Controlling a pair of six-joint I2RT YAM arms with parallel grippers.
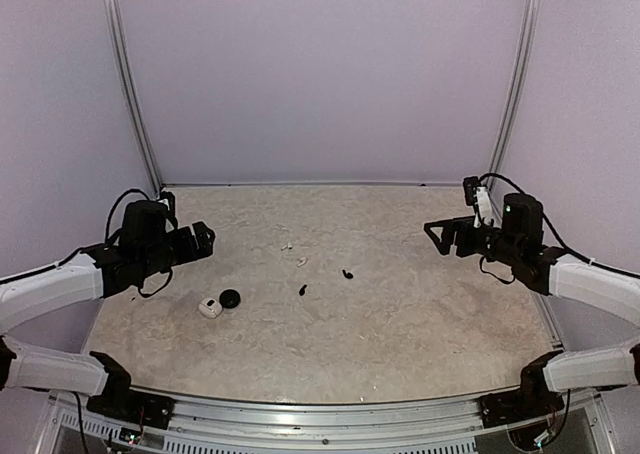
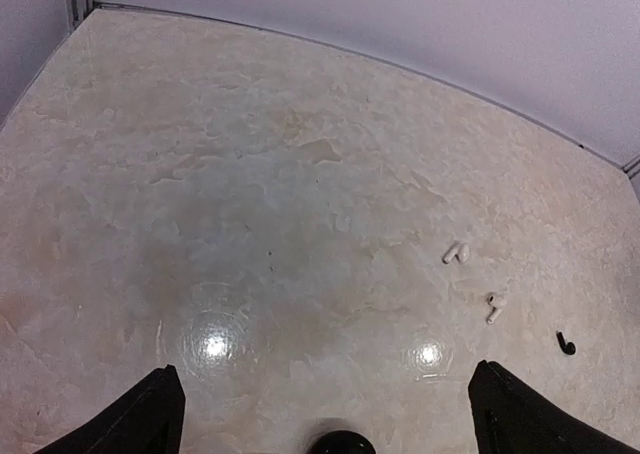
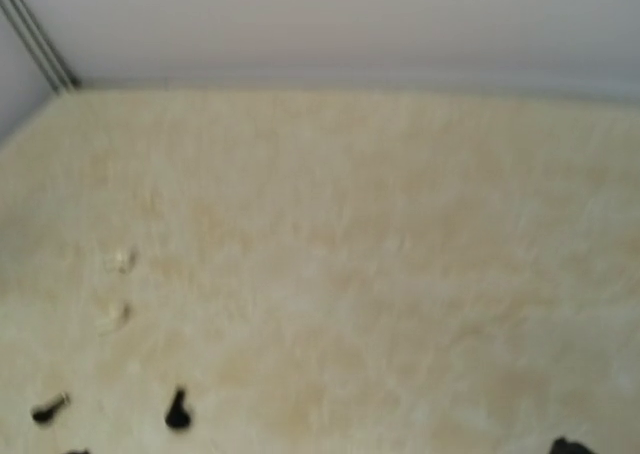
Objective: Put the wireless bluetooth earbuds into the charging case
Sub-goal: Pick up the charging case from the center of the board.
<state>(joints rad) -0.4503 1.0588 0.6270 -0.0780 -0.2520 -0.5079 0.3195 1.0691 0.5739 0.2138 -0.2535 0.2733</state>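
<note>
I should keep moving my left gripper down toward the white case until its fingers are on both sides of it. The fingers are wide open, and the way to the case is clear.
Two white earbuds and two black earbuds lie loose mid-table. A white case and a black case sit together at the left. My left gripper hovers open and empty behind the cases. Its wrist view shows its gripper spread wide, the black case at the bottom edge, the white earbuds and one black earbud. My right gripper hovers open and empty at the right, well clear of the earbuds.
The blurred right wrist view shows the white earbuds and the black earbuds at its lower left. Lilac walls with metal corner rails enclose the tabletop on three sides.
</note>
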